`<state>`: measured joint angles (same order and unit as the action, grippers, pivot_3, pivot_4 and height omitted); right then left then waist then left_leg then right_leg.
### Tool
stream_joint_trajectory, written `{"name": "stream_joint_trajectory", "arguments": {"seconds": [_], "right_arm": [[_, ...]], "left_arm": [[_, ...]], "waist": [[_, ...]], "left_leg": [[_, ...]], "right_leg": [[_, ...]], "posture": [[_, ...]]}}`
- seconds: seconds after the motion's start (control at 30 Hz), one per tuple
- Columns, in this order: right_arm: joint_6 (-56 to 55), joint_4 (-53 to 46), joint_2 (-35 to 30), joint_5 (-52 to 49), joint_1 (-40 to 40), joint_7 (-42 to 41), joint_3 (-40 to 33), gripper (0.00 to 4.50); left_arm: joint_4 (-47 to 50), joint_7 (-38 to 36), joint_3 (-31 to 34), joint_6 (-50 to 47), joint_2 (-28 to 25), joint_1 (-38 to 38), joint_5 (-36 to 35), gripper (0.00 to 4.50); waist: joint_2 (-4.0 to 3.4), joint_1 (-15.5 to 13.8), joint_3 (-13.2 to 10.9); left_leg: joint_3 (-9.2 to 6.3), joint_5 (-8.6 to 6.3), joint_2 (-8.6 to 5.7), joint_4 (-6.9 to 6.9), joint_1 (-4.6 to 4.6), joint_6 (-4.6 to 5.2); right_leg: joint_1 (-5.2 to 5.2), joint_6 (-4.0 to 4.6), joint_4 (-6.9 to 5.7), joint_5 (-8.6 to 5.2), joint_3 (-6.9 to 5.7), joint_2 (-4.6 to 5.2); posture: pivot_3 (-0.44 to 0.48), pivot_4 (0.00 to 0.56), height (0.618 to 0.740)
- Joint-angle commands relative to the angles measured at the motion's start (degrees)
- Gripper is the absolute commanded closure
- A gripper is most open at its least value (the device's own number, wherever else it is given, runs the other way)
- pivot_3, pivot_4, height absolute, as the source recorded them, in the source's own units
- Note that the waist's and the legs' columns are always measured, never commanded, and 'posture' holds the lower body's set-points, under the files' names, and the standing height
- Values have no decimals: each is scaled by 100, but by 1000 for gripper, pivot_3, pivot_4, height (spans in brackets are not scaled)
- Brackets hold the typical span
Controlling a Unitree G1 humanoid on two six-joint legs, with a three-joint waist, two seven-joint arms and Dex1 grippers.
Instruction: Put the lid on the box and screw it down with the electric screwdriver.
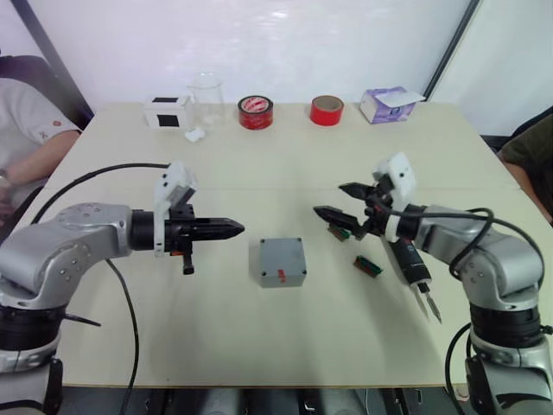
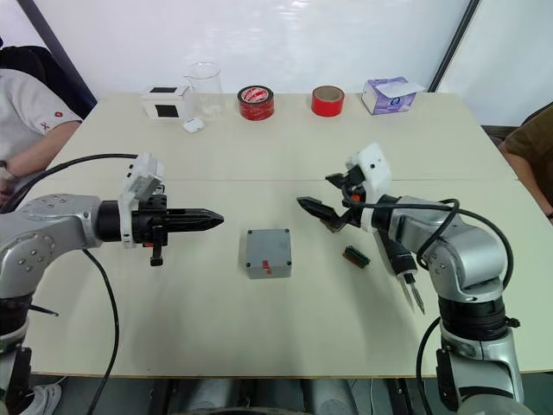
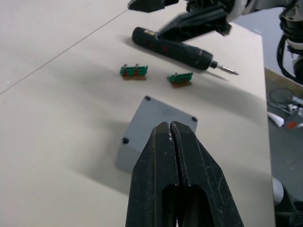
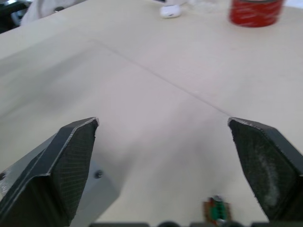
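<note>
The lid's corner hole (image 1: pixel 282 256) is filled by a dark, glinting head (image 4: pixel 98 174), so I should expect a screw to be in there already when I push the electric screwdriver down.
The grey box (image 1: pixel 282 262) sits at the table's middle with a small red mark on its near side. Its flat top with dark corner holes is the lid (image 3: pixel 163 116), lying on it. The black electric screwdriver (image 3: pixel 170 46) lies on the table right of the box, bit toward the near edge, partly under my right arm. My left gripper (image 1: pixel 238 228) is shut and empty, hovering level just left of the box and pointing at it. My right gripper (image 1: pixel 330 199) is wide open and empty, raised to the right of and behind the box, above the screwdriver's rear end.
Two small green-and-brown pieces (image 1: pixel 367 265) (image 3: pixel 134 71) lie between box and screwdriver. Along the far edge stand a white-and-black box (image 1: pixel 167 111), a clear beaker (image 1: pixel 207 97), two red tape rolls (image 1: pixel 256 112) and a purple tissue box (image 1: pixel 389 104). People sit at both sides.
</note>
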<state>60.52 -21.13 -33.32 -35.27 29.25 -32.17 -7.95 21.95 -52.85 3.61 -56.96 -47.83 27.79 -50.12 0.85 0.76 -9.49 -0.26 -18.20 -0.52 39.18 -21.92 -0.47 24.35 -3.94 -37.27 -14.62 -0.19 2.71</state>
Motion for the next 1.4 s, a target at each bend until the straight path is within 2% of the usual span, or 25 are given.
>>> {"name": "stream_joint_trajectory", "arguments": {"seconds": [0.03,0.17,0.33,0.5,0.63,0.83,1.03,1.4], "right_arm": [[847,170,-285,-226,358,226,-341,7],[1229,494,-773,-151,740,186,-316,7],[1792,1154,-1754,-36,1295,-139,62,7],[1838,1603,-2722,66,1692,-973,947,7],[2103,2171,-3305,401,2211,-1567,2115,7],[2623,3146,-3115,712,3016,-1899,3152,7],[2669,3260,-3172,844,3246,-2404,4003,7],[2860,3322,-2953,1036,2920,-2370,4391,7]], "left_arm": [[103,-40,-47,86,122,156,-50,4500],[161,-88,-184,123,240,296,-18,4500],[338,-277,-451,318,294,457,129,4500],[443,-365,-609,437,407,619,163,4500],[656,-508,-758,492,343,629,219,4500],[818,-405,-766,441,368,578,190,4500],[1033,-89,-607,321,434,326,-2,4500],[1313,557,-336,200,525,-81,-322,4500]], "waist": [[0,-3,0],[0,-9,0],[-2,-11,-1],[-2,-10,-2],[-6,8,-4],[-7,-1,-4],[-8,-15,-5],[-8,1,-5]], "left_leg": [[1,0,0,0,0,0],[0,0,0,1,-2,0],[1,0,-2,0,-9,1],[3,-1,-2,0,-13,1],[5,-1,0,0,-14,2],[6,-1,1,1,-15,2],[4,-1,1,0,-30,2],[4,-1,-1,1,-32,1]], "right_leg": [[0,0,-1,0,0,1],[0,1,0,0,0,1],[4,0,6,1,0,2],[9,1,8,0,0,1],[13,0,7,1,0,-1],[15,1,7,0,0,-2],[25,1,11,0,0,0],[28,1,10,1,0,3]], "posture": [[0,150,740],[0,150,740],[0,150,740],[0,150,740],[0,150,740],[0,150,740],[0,150,740],[0,150,740]]}}
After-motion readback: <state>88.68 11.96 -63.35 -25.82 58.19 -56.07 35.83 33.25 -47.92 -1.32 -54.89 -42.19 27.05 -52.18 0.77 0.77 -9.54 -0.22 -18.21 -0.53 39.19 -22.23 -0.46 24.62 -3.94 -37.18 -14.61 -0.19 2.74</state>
